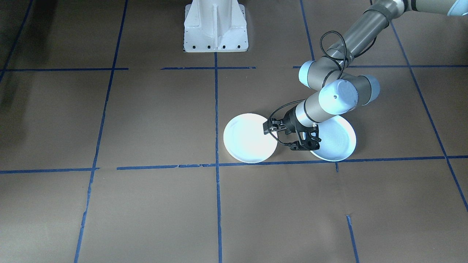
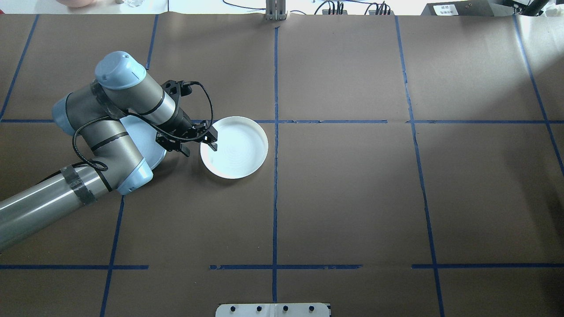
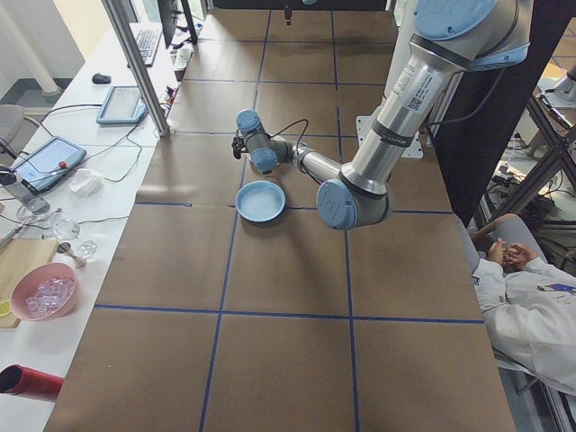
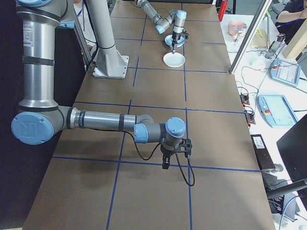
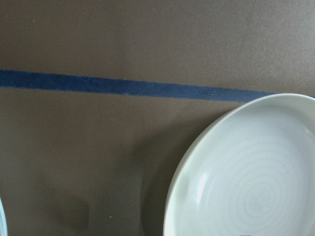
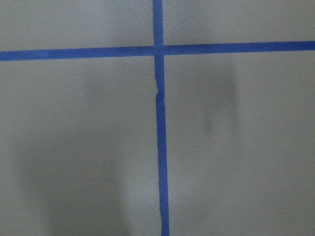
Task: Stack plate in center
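My gripper will lower the white plate [image 1: 249, 138], which will then sit inside the pale bluish plate [image 1: 338, 139] and cover it, because the pale bluish plate is dished and about as wide.
Two plates lie left of the table's middle. The brighter white plate [image 2: 234, 147] [image 1: 248, 138] sits beside the central tape line and fills the lower right of the left wrist view [image 5: 246, 172]. The outer one, a pale bluish plate with a raised rim [image 2: 147, 136] [image 1: 338, 140] [image 3: 261, 200], lies partly hidden under my left arm. My left gripper [image 2: 200, 149] [image 1: 275, 135] is open, its jaws standing either side of the white plate's left rim, holding nothing. My right gripper [image 4: 166, 164] hovers over bare table far from both plates; whether it is open I cannot tell.
Brown paper with blue tape lines [image 2: 276, 193] covers the table. The white robot base [image 1: 215, 27] stands at the robot's side. Tablets and a pink bowl [image 3: 43, 297] rest on a side bench. A seated person [image 3: 531, 288] is beside the table.
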Tool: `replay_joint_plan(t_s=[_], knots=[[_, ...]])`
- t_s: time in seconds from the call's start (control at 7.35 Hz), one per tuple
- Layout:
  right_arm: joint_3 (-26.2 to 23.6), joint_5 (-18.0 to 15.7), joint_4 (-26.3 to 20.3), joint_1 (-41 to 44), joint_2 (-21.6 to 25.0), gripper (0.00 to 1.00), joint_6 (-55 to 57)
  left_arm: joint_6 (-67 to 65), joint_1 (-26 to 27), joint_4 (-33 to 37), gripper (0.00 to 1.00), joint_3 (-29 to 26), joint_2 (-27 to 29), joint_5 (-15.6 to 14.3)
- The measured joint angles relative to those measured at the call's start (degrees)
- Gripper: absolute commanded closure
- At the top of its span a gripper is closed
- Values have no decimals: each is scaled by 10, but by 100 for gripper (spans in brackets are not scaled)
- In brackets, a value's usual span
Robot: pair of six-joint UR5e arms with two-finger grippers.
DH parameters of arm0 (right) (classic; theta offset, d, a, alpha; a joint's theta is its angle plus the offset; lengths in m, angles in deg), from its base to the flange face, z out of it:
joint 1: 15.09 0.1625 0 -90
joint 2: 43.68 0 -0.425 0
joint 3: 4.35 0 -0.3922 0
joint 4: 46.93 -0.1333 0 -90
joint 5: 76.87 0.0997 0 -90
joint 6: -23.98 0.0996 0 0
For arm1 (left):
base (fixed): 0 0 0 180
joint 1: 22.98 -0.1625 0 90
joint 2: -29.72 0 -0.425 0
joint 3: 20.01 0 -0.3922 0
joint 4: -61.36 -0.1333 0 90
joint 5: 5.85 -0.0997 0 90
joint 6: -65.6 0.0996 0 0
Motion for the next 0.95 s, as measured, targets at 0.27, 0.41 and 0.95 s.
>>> replay_joint_plan(t_s=[0.27,0.41,0.95], knots=[[0,0,0,0,0,0,0,0,-4,3,68,-5,3,0],[0,0,0,0,0,0,0,0,-4,3,97,-7,4,0],[0,0,0,0,0,0,0,2,14,3,100,1,1,3]])
